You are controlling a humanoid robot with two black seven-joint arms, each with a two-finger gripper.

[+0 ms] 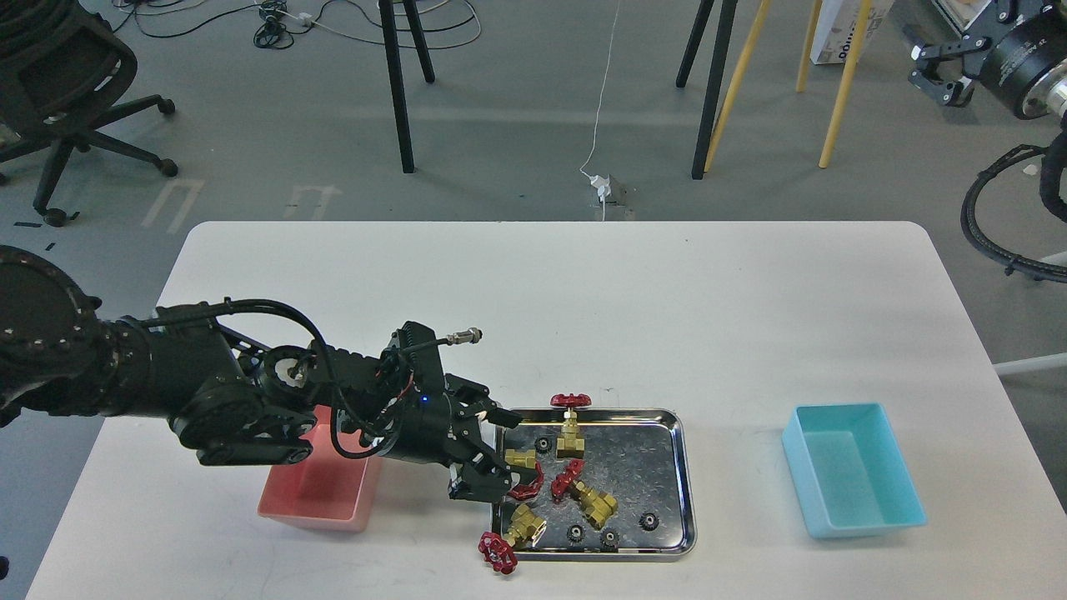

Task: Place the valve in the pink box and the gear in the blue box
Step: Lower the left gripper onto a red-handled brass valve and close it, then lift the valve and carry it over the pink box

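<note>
The brass valve [521,458] will come free alone when I lift it, because a thin gap [548,485] separates its red handwheel from the middle valve.
My left gripper [492,452] is open at the left end of the steel tray [679,467], its fingers spread around the near end of a brass valve [521,458] with a red handwheel that lies in the tray. Three more valves are there: one upright [571,433], one lying in the middle [593,500], and one at the front left [523,525] with its handwheel over the rim. Several tiny black gears [648,522] lie in the tray. The pink box [313,492] is left of the tray, partly under my arm. The blue box [850,471] is at the right, empty. My right gripper [932,63] is raised at the top right, too small to read.
The white table [667,317] runs on past the picture's lower edge in front of the tray and boxes. Beyond the table are an office chair [58,92], black stand legs [400,92] and yellow legs [842,83] on the floor.
</note>
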